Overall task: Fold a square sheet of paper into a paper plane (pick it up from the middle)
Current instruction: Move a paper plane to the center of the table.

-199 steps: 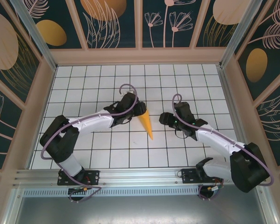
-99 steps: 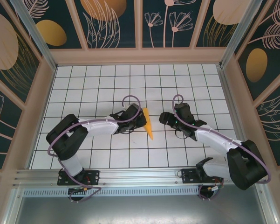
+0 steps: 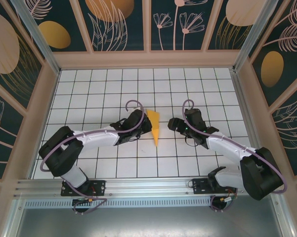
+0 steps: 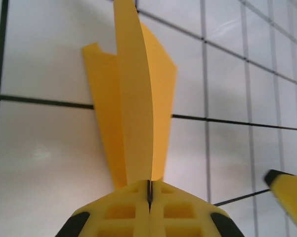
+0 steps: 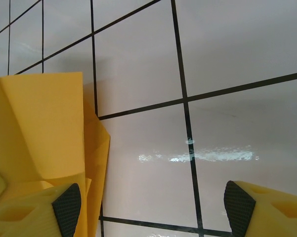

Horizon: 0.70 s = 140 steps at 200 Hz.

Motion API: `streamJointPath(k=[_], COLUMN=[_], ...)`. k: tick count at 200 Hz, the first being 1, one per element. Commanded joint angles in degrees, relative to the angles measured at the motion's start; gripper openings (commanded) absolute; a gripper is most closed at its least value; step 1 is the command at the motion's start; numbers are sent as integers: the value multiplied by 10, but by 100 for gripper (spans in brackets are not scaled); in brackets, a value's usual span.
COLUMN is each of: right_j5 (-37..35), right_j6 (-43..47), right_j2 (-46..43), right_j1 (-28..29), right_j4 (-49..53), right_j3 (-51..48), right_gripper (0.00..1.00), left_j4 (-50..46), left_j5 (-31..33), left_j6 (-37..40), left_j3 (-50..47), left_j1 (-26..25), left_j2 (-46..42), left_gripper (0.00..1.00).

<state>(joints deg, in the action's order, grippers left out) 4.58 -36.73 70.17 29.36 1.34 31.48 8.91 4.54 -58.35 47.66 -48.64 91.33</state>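
Next, my left gripper should let go of the paper plane (image 3: 156,124) before my right gripper grabs it by its upright fold (image 4: 134,94), since my left gripper is still closed on the paper and my right gripper is open and empty beside it.
The paper plane (image 3: 154,126) is a narrow orange-yellow dart in the middle of the tiled floor, its point toward the arms. My left gripper (image 3: 148,128) comes at it from the left and is shut on its upright centre fold. In the left wrist view the yellow jaws of the left gripper (image 4: 149,183) are pressed together on the fold, and the paper plane (image 4: 138,103) fans out beyond them. My right gripper (image 3: 171,124) stands open just right of the plane. In the right wrist view the right gripper (image 5: 153,210) has bare tile between its fingers, with the paper plane (image 5: 44,123) beside the left pad.
White tiled floor (image 3: 104,94) with dark grout lines, boxed in by wooden-framed walls (image 3: 148,58) with leaf and oval patterns. A metal rail (image 3: 148,186) carries both arm bases at the near edge. One finger of the right gripper (image 4: 289,193) pokes into the left wrist view.
The left gripper closed on the plane's centre fold and drew back slightly left; the plane now looks wider at its far end. The right gripper opened a little and stayed in place.
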Motion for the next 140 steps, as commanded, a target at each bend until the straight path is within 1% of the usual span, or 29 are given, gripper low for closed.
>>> streamJointPath(k=[1, 25, 33, 52, 72, 85, 101, 124, 140], right_j5=[15, 22, 32, 42, 38, 35, 23, 9, -1], right_j6=[9, -10, -14, -18, -17, -13, -7, 3, 11], right_j2=[-14, -16, -18, -26, -25, -13, 8, 42, 72], right_j1=[4, 5, 5, 8, 16, 17, 42, 71, 95], right_j4=[-24, -23, -29, -49, -49, -42, -28, -17, -10], right_j3=[21, 36, 36, 30, 32, 37, 51, 75, 97], right_gripper=[79, 76, 73, 72, 72, 72, 72, 68, 64], left_j4=[77, 128, 147, 201, 257, 275, 291, 292, 287], left_j5=[-22, -58, -73, -106, -137, -146, -152, -147, -139], left_j6=[45, 47, 43, 28, 13, 9, 8, 7, 8], left_j3=[-17, -45, -56, -87, -115, -127, -139, -155, -167], left_j1=[6, 25, 34, 52, 71, 79, 85, 89, 94], left_j2=[-38, -51, -47, -25, 9, 29, 46, 52, 50], left_gripper=[0, 0, 0, 0, 0, 0, 0, 0, 0])
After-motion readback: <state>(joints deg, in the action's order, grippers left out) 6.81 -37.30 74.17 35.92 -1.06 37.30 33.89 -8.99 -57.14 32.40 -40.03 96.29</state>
